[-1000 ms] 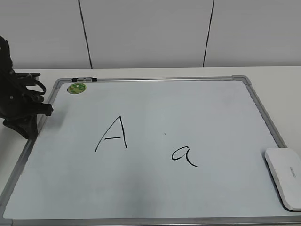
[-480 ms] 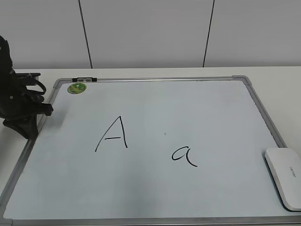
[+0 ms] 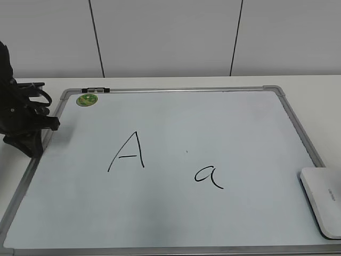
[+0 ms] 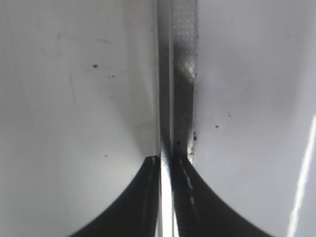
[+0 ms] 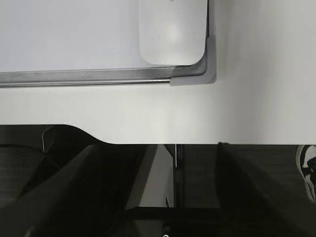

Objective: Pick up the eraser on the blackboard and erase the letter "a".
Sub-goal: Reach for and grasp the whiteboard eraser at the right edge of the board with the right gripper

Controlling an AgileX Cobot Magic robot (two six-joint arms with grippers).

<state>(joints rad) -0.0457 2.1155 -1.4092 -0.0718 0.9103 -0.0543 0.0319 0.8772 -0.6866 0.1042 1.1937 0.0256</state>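
Observation:
The white eraser's narrow end [image 5: 173, 55] faces the robot's open right fingers, so the right gripper should go on moving toward the eraser [image 3: 326, 204] until the fingers straddle its long sides, before it closes.
The blackboard [image 3: 176, 117] is a white dry-erase board with a grey frame, lying flat on the table. The letter "a" [image 3: 209, 176] is right of centre, beside a larger capital "A" [image 3: 128, 152]. The white eraser [image 3: 323, 200] lies at the board's near right corner. It also shows in the right wrist view [image 5: 171, 32], just inside the corner piece. My right gripper [image 5: 157, 146] is open and empty, dim against the dark below the table edge, short of the eraser. My left gripper [image 4: 166, 159] is closed on the board's left frame [image 4: 183, 74].
A round green magnet [image 3: 87, 99] sits at the board's far left corner. My left arm [image 3: 22, 120] rests by the left frame. A bare strip of white table [image 5: 256, 108] lies between the board's corner piece [image 5: 211, 69] and the table edge.

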